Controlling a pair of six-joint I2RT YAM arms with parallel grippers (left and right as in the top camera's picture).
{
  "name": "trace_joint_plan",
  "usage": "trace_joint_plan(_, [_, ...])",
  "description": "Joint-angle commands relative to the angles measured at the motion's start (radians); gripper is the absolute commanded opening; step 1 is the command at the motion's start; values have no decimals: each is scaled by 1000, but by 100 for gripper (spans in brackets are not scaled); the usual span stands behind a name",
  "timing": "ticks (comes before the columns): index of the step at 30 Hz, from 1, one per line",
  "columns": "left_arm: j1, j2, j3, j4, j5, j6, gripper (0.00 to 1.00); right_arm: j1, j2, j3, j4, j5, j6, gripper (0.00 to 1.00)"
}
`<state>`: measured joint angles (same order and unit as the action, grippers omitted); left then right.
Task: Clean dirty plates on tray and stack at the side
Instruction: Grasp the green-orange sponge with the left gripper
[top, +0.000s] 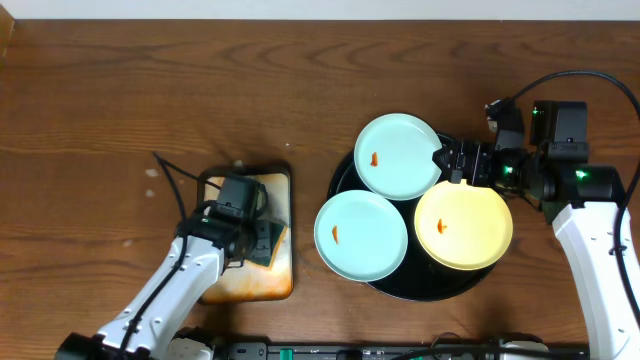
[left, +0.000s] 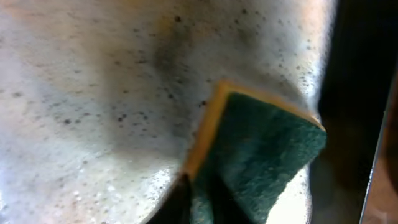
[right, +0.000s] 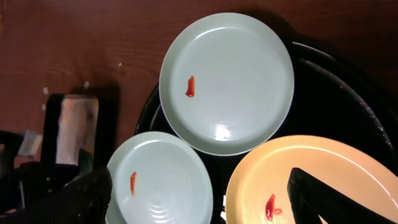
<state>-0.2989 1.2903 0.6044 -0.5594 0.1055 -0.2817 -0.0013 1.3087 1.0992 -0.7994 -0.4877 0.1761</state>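
Observation:
Next, I open my left gripper, put its fingers on both sides of the slanting sponge and close them across its whole width (left: 255, 152), because that gripper now pinches the sponge near its yellow side (left: 200, 144).
Three dirty plates lie on the round black tray (top: 345, 180), each with a small orange smear: a light-blue plate (top: 400, 155) at the back, a second light-blue plate (top: 362, 235) at the front left, and a pale yellow plate (top: 463, 225) at the front right. My right gripper (top: 447, 163) hangs open over the tray's back right, above the gap between the back blue plate (right: 227, 84) and the yellow plate (right: 311, 174). My left gripper (top: 255, 240) is down in the soapy pan, shut just above a green-and-yellow sponge (left: 261, 149).
The rectangular metal pan (top: 248, 285) with rusty, foamy water sits left of the tray. Its wet speckled floor (left: 93, 93) fills the left wrist view. Dark wooden table (top: 150, 80) lies all around. A black cable (top: 170, 170) runs near the pan's left side.

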Motion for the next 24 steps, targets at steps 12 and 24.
trace_joint_plan(12, [-19, 166, 8, 59, -144, 3, 8, 10, -4, 17, -2, 9, 3, 88])
trace_joint_plan(24, [-14, -4, 183, -131, -134, -19, 35, 10, -4, 17, -1, 9, 3, 88])
